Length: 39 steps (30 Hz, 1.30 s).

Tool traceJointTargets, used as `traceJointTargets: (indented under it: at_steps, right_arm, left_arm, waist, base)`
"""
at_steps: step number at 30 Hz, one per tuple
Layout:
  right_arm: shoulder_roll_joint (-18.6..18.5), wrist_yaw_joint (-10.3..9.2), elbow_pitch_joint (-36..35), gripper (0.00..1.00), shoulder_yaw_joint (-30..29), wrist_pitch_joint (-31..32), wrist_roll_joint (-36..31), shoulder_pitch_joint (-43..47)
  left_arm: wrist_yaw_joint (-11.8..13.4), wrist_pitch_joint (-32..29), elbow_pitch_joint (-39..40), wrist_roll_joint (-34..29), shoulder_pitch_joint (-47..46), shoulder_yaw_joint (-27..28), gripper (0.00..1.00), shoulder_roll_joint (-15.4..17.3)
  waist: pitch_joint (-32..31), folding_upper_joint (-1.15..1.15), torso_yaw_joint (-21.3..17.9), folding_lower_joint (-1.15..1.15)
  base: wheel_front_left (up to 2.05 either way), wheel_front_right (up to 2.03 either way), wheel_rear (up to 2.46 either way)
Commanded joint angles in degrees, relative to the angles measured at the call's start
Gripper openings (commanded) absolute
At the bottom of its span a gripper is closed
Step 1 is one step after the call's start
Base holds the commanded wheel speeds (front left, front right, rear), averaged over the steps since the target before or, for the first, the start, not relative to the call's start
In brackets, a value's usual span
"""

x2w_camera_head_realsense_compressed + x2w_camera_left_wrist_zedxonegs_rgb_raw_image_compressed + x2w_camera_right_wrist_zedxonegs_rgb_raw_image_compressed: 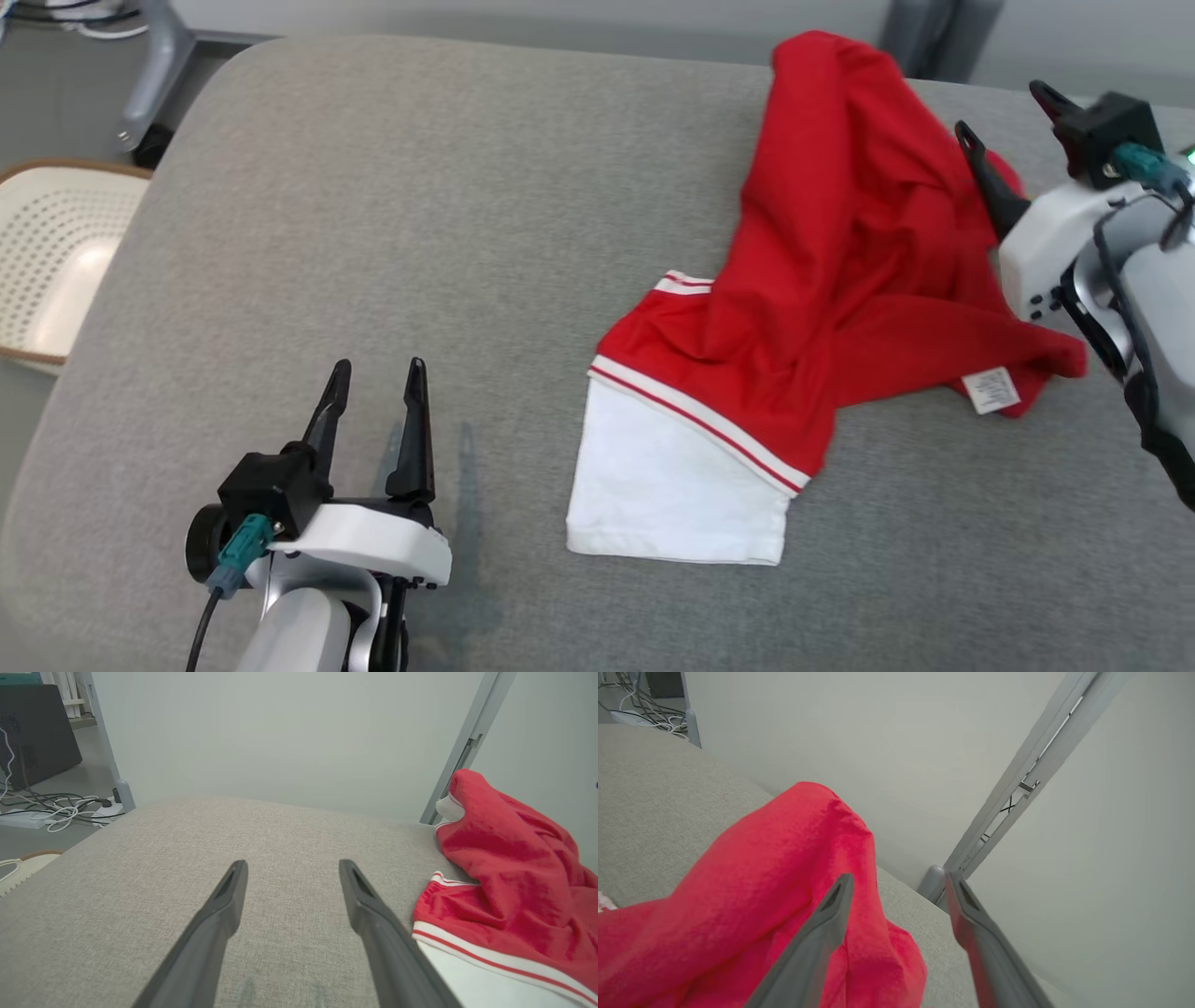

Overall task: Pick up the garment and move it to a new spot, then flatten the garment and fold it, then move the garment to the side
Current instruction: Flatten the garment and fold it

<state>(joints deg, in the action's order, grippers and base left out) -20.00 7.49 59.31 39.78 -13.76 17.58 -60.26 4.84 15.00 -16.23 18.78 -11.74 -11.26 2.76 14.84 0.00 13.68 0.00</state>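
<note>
I expect a matching white sleeve to be hidden in the red garment's folds point(857, 230), since the white part point(679, 482) lies like a sleeve beside the striped collar.
The garment point(840, 271) is a red shirt with white-striped trim and white sleeves, lying crumpled on the right half of the grey cushioned surface point(420, 233). Its red bulk also shows in the left wrist view point(514, 896) and the right wrist view point(761, 905). My right gripper point(1004, 117) hangs open at the garment's far right edge, one finger against the red cloth, nothing clamped between the fingers point(831, 914). My left gripper point(378, 373) stands open near the front left, well clear of the garment, fingers point(224, 905) over bare fabric.
A white perforated basket point(56, 252) sits beyond the surface's left edge. Cables point(56, 807) lie on the floor at the far left. A grey metal post point(1017, 793) rises behind the surface's far edge, right of centre in the view. The left and centre of the surface are bare.
</note>
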Motion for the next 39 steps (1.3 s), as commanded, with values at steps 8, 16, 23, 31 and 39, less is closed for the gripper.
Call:
traceJointTargets:
  at_steps: [8,16,23,31,39]
  right_arm:
    - [-3.6,0.01,-9.7,1.0,-6.1,-1.5,2.7,12.3]
    - [-1.7,0.01,-19.3,1.0,-16.4,-1.5,-0.8,28.0]
    - [0.4,0.01,-20.1,1.0,-17.8,-1.5,-8.9,30.7]
    - [1.4,0.01,-15.2,1.0,-19.3,-1.4,-15.9,27.0]
    - [1.3,0.01,-14.0,0.0,-19.8,-1.5,-19.0,24.0]
  left_arm:
    - [-0.8,0.3,-0.1,-1.6,1.0,1.0,1.0,0.2]
    - [-1.1,0.3,-0.3,-2.3,0.8,1.1,1.0,0.3]
    - [-1.7,0.3,-0.5,-2.7,-0.6,0.8,1.0,0.3]
    - [-1.3,0.3,-0.5,-2.6,-1.2,0.7,1.0,0.3]
    - [-0.9,0.3,-0.4,-2.3,-1.1,0.9,1.0,0.3]
  waist:
    - [-1.5,0.0,-6.7,0.0]
    - [-0.8,0.0,-8.6,0.0]
    - [0.6,0.0,-8.3,0.0]
    - [2.2,0.0,-6.4,0.0]
    - [2.0,0.0,-5.8,0.0]
  base:
    - [0.0,0.0,0.0]
    - [0.0,0.0,0.0]
    - [0.0,0.0,0.0]
    - [0.0,0.0,0.0]
    - [0.0,0.0,0.0]
